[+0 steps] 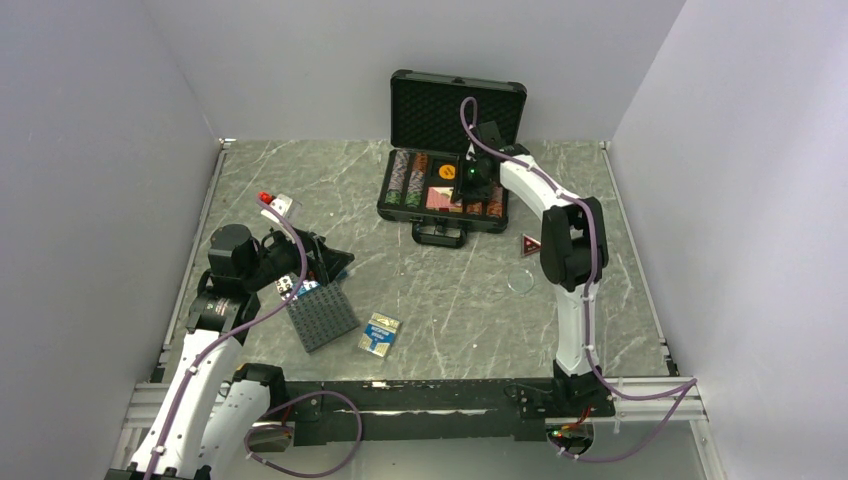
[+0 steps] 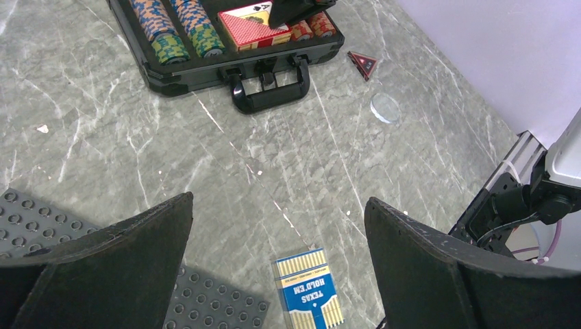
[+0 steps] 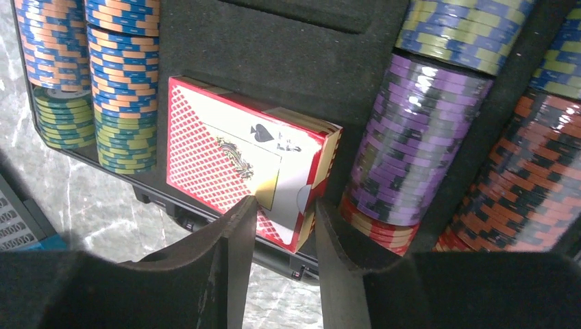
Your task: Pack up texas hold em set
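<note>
The red card deck is tilted in the case, and my right gripper is on its near corner. Next, I open my fingers, move to a spot close by and settle the deck flat.
The black case stands open at the back, with striped chip rows and an orange disc inside. My right gripper is down in the case, shut on a tilted red card deck by its near corner, next to purple chips. My left gripper is open and empty above the table. A blue card deck lies on the table below and between its fingers; it also shows in the top view. A red triangle and a clear disc lie right of the case.
A dark grey studded building plate lies under my left gripper, with blue bricks across its middle. A small red and white part sits on my left arm's wrist. The case handle sticks out toward me. White walls enclose the table.
</note>
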{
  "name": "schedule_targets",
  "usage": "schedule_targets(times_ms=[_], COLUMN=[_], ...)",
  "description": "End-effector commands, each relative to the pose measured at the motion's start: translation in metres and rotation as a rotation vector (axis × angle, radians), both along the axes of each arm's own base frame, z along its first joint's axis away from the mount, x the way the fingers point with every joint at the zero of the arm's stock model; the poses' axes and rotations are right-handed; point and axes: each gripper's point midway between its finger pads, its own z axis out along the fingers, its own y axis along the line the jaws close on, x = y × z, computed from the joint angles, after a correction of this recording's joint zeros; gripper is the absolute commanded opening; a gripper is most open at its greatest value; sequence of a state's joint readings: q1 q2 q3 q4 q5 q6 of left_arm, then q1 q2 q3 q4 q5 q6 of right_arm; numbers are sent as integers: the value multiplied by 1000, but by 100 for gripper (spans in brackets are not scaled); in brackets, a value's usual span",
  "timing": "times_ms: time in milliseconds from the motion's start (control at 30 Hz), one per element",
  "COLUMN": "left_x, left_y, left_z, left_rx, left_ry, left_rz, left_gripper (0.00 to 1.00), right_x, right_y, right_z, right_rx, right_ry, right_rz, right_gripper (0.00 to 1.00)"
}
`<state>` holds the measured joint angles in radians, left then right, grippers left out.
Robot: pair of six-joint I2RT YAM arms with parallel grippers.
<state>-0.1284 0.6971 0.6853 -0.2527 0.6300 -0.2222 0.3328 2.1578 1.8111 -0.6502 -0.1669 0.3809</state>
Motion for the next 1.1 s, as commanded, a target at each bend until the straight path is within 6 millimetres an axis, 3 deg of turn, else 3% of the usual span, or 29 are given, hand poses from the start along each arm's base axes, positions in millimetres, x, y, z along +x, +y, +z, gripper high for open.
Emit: schedule_targets(times_ms=[0, 233, 333, 567, 1067], left_x=[3, 3, 3, 3, 5], left_y=[1, 1, 1, 1, 2], left_z=[25, 25, 25, 25, 24], left_rx=[4, 5, 5, 4, 7], left_ry=[-87, -86, -86, -83, -82], left_rz=[4, 3, 3, 0, 8], left_gripper=[99, 99, 99, 99, 99], right_x=[-1, -2, -1, 2, 7], right_y=[26, 42, 39, 21, -15], right_z=[-13, -18, -17, 17, 63], right_rx=[32, 61, 29, -68, -213], right_ry=[13, 23, 14, -71, -182], right_rz=[76, 105, 96, 85, -26], right_gripper=[39, 39, 43, 64, 63])
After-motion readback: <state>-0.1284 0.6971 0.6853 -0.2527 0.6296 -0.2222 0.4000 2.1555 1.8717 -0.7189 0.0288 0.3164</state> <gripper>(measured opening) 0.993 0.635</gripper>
